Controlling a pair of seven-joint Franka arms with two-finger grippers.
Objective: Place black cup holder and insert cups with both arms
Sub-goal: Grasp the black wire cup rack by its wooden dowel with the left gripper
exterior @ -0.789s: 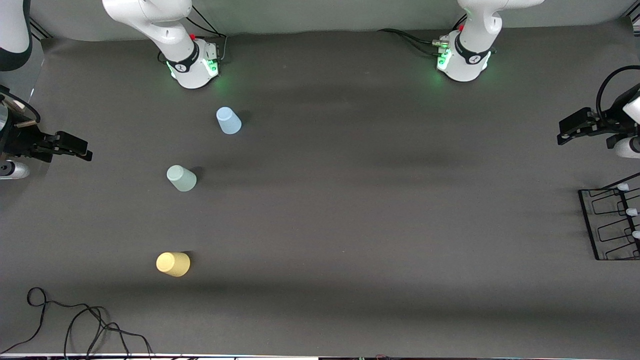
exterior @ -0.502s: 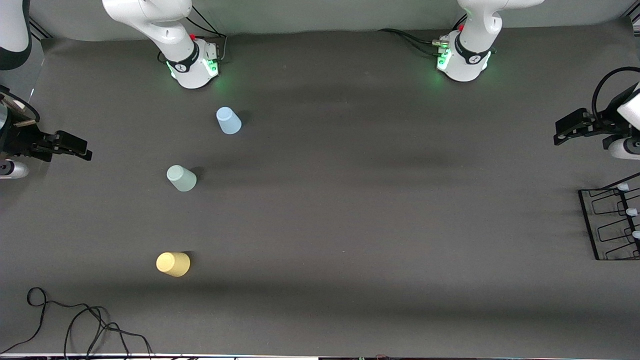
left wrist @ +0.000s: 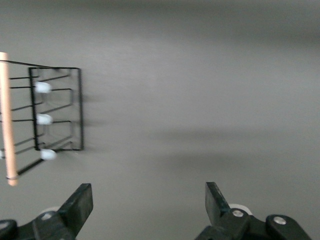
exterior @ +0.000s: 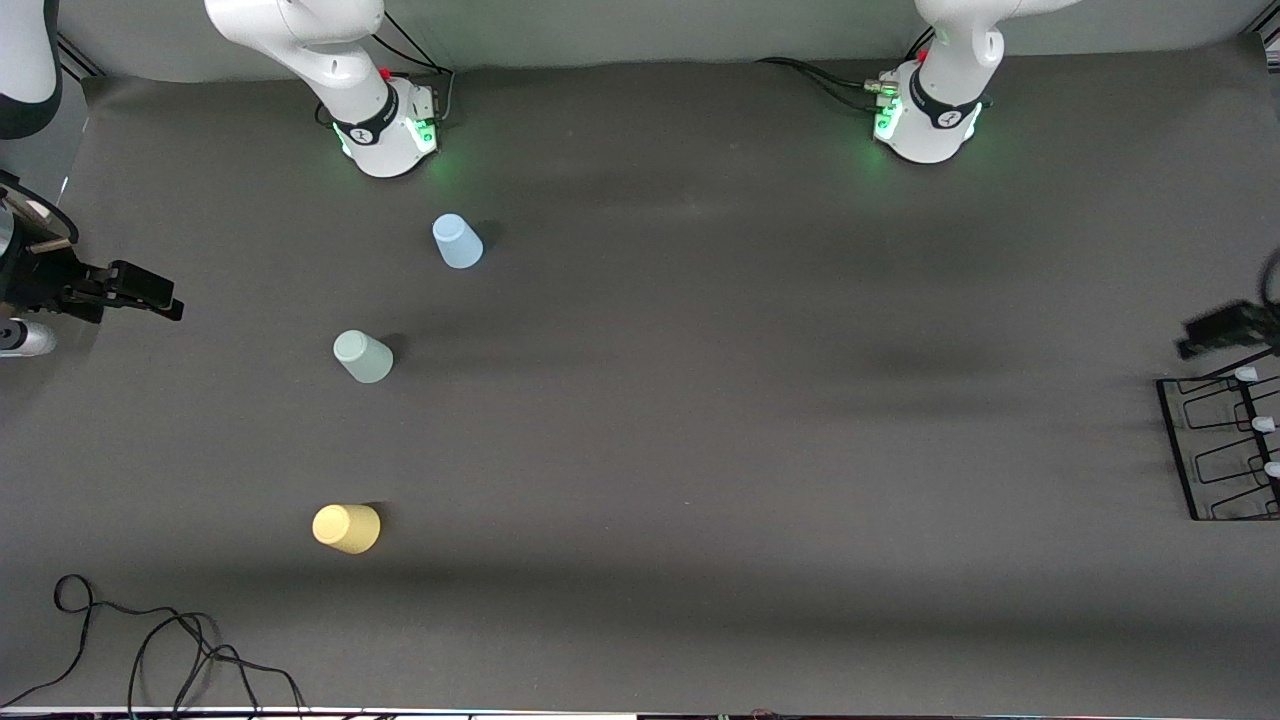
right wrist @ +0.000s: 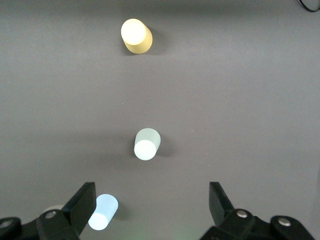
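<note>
The black cup holder (exterior: 1230,449) will follow stiffly as one piece when I carry the rod, because black wire is wrapped around the wooden rod (left wrist: 12,176) near the rod's end.
Three cups stand upside down toward the right arm's end of the table: light blue (exterior: 457,242), pale mint green (exterior: 362,357), and yellow (exterior: 346,528) nearest the front camera. The black cup holder (exterior: 1218,450) lies at the left arm's end, partly cut by the view's edge. My left gripper (exterior: 1195,340) hangs just beside the holder, open and empty. In the left wrist view (left wrist: 149,200) the holder (left wrist: 56,120) and its wooden rod (left wrist: 6,117) show. My right gripper (exterior: 170,300) waits open over the table's end. The right wrist view (right wrist: 151,200) shows the yellow (right wrist: 136,36), mint (right wrist: 146,144) and blue (right wrist: 102,212) cups.
Both arm bases (exterior: 385,125) (exterior: 930,115) stand along the edge farthest from the front camera. A loose black cable (exterior: 150,650) lies at the near corner, at the right arm's end. The dark mat (exterior: 750,400) covers the table.
My left gripper has moved quickly toward the cup holder and is now just beside it. The right gripper and the cups have stayed put.
</note>
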